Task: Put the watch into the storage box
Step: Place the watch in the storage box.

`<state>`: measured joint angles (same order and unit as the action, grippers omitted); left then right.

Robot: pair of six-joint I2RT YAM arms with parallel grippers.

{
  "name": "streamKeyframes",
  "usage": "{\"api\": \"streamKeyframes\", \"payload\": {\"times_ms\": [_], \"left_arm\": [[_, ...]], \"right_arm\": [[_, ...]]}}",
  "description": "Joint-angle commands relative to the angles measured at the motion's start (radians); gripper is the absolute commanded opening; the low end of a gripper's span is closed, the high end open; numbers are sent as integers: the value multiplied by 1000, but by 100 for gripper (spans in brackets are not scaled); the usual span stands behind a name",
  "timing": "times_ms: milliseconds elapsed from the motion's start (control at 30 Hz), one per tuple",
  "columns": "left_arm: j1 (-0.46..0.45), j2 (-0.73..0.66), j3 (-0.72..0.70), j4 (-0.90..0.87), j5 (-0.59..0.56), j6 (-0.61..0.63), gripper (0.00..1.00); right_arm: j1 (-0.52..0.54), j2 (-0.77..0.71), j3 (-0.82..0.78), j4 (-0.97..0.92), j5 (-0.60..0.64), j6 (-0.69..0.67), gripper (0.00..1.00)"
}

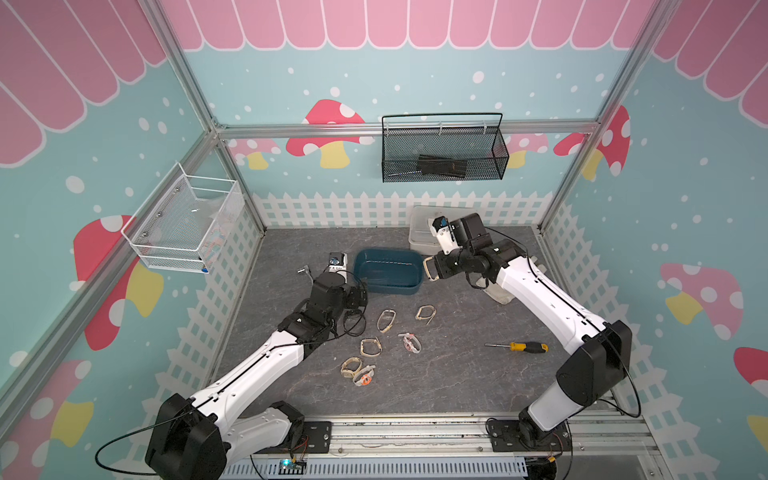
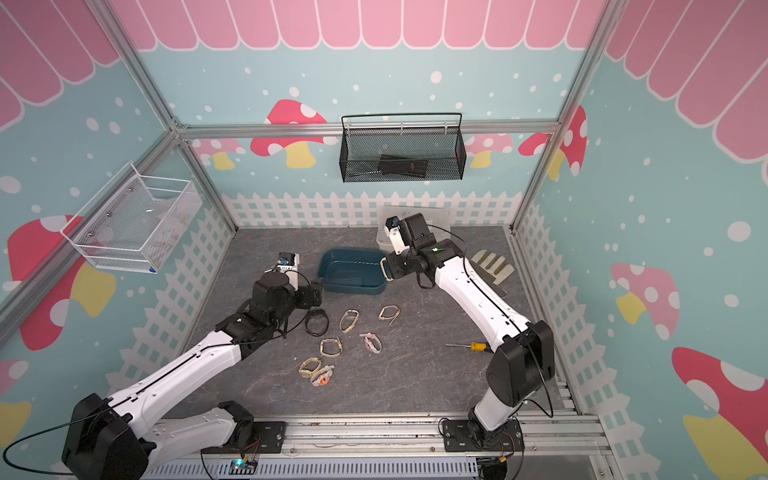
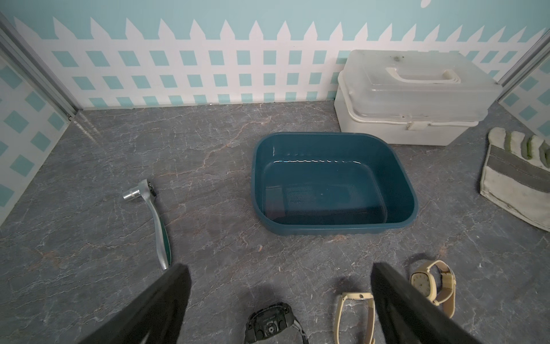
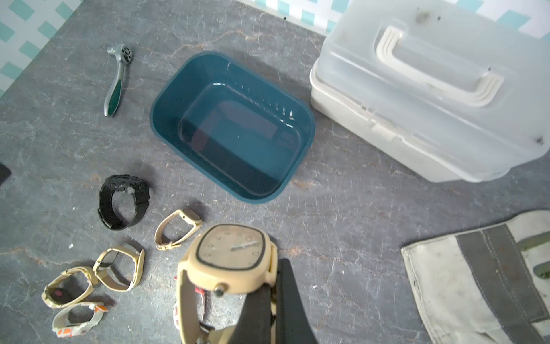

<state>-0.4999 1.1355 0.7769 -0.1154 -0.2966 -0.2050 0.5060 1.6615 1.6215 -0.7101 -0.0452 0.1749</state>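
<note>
The beige watch point(image 1: 431, 268) dangles by its strap beside the empty storage box. My right gripper should go on carrying it until it hangs low over the box's bottom point(image 1: 393, 274).
The dark teal storage box point(image 1: 386, 270) point(image 3: 327, 178) lies empty on the grey table. My right gripper point(image 4: 275, 277) is shut on the strap of a beige square-faced watch point(image 4: 235, 256). In both top views this watch point(image 1: 430, 269) point(image 2: 386, 269) hangs just off the box's right end. My left gripper point(image 3: 281, 272) stands open on the near left of the box, with nothing between its fingers. A black watch point(image 3: 269, 323) point(image 2: 316, 322) lies on the table under it. Several other watches point(image 1: 386, 320) lie loose in front of the box.
A white lidded case point(image 3: 416, 95) stands behind the box at the right. A ratchet wrench point(image 3: 154, 220) lies to the box's left, a work glove point(image 3: 518, 178) to its right, a yellow screwdriver point(image 1: 519, 347) nearer the front. A black mesh basket point(image 1: 444, 149) hangs on the back wall.
</note>
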Motion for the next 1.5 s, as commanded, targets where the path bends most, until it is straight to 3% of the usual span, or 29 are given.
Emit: {"api": "streamKeyframes", "payload": {"times_ms": [0, 667, 1467], "left_arm": [[-6, -12, -9, 2, -14, 9, 97], [-11, -4, -8, -4, -17, 18, 97], [-12, -29, -8, -9, -12, -2, 97]], "right_arm": [[11, 78, 99, -23, -4, -30, 0], [28, 684, 768, -120, 26, -87, 0], [49, 978, 904, -136, 75, -102, 0]]}}
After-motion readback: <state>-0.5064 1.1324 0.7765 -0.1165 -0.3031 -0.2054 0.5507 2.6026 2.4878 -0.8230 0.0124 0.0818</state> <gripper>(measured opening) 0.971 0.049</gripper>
